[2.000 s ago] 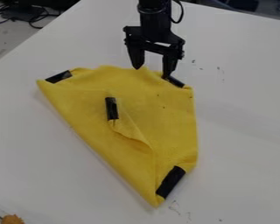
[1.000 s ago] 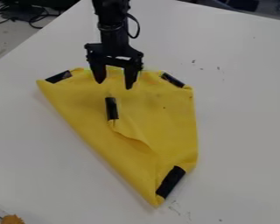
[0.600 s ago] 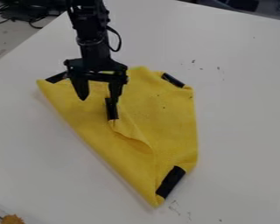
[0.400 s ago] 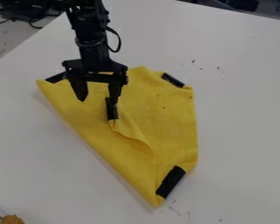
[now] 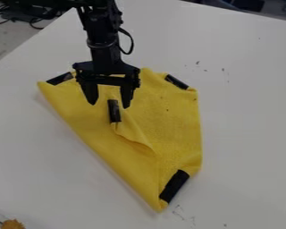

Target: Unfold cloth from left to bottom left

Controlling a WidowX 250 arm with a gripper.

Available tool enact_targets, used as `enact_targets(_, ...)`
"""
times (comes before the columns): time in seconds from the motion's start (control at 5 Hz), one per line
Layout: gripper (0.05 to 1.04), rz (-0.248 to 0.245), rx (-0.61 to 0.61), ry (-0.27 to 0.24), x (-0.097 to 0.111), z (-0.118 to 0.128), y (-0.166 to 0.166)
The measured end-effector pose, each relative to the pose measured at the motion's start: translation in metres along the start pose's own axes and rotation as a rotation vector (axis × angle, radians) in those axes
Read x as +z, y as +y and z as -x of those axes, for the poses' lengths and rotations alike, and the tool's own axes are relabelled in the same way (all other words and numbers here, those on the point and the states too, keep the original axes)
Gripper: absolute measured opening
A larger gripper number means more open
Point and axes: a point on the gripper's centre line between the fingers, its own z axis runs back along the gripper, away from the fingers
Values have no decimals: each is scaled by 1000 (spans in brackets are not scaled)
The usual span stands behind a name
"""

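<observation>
The folded flap will take the cloth's bottom taped corner with it when I pull it open, because the long straight fold goes down to that corner.
The black gripper [image 5: 109,103] hangs over the upper left part of the yellow cloth [image 5: 169,120], open, its two fingertips apart on either side of the top of a black taped corner [image 5: 114,111]. That corner belongs to a flap folded over onto the cloth's middle. The cloth lies partly folded, with a long straight fold along its lower left side. More black tape marks its upper left, upper right and bottom corners. Nothing is held between the fingers.
The white table [image 5: 247,116] surrounds the cloth. Dark cables [image 5: 32,15] lie beyond its upper left edge. A small orange-brown object [image 5: 13,224] sits at the bottom left corner of the view.
Over the earlier frames the gripper came left from the cloth's upper right corner and down over it. Since the last one it has shifted slightly right. The cloth keeps its shape.
</observation>
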Motion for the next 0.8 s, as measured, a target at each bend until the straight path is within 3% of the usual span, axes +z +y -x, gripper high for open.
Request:
enact_targets(0.2,953,-1,-7,20,-8,0,0)
enact_targets(0.6,381,12,10,26,-15,-1,2)
enact_targets(0.8,337,25,12,23,-18,-1,2)
